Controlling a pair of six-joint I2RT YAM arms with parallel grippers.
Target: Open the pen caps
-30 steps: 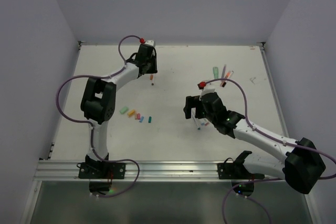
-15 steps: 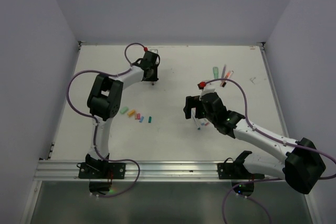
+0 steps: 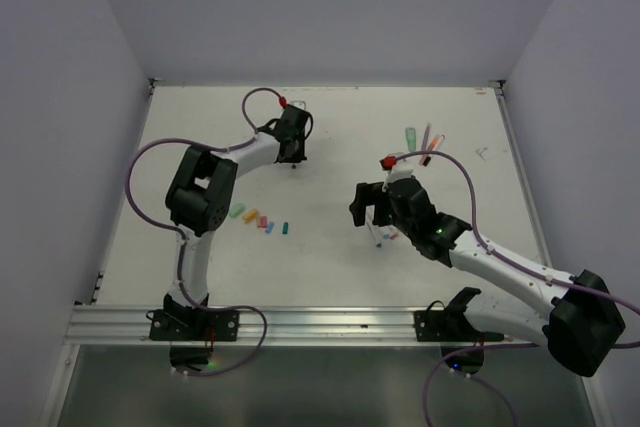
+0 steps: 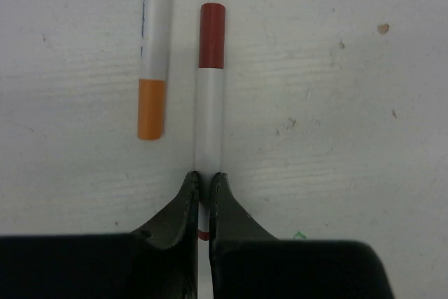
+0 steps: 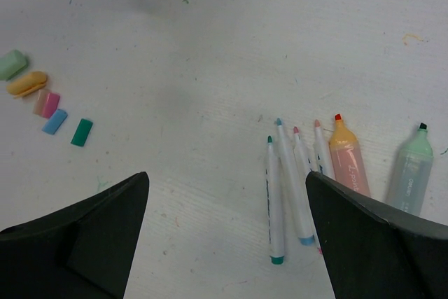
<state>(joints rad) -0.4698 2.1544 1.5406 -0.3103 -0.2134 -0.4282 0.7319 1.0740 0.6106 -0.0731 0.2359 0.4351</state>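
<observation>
The dark red cap of this pen should come straight off when I pull it, because the uncapped pens end in smooth, narrow necks [image 5: 281, 126].
In the left wrist view my left gripper [image 4: 204, 176] is shut on the white barrel of a pen [image 4: 208, 117] lying on the table. Its dark red cap [image 4: 211, 36] is on, at the far end. Just left of it lies a second pen [image 4: 158, 19] with an orange cap [image 4: 150, 108]. From above, the left gripper [image 3: 291, 152] sits low at the back of the table. My right gripper [image 5: 225, 180] hangs open over several uncapped pens [image 5: 290, 187] and two highlighters, orange [image 5: 348, 159] and pale green [image 5: 411, 169]. Several loose pen caps [image 5: 47, 103] lie in a row to its left.
A few more pens [image 3: 425, 139] lie at the back right of the table [image 3: 330, 127]. The loose caps [image 3: 258, 217] sit beside the left arm's elbow. White walls close in the table at the back and both sides.
The left gripper has come down to the table and its jaws have shut on the red-capped pen. The right arm has stayed where it was, open.
</observation>
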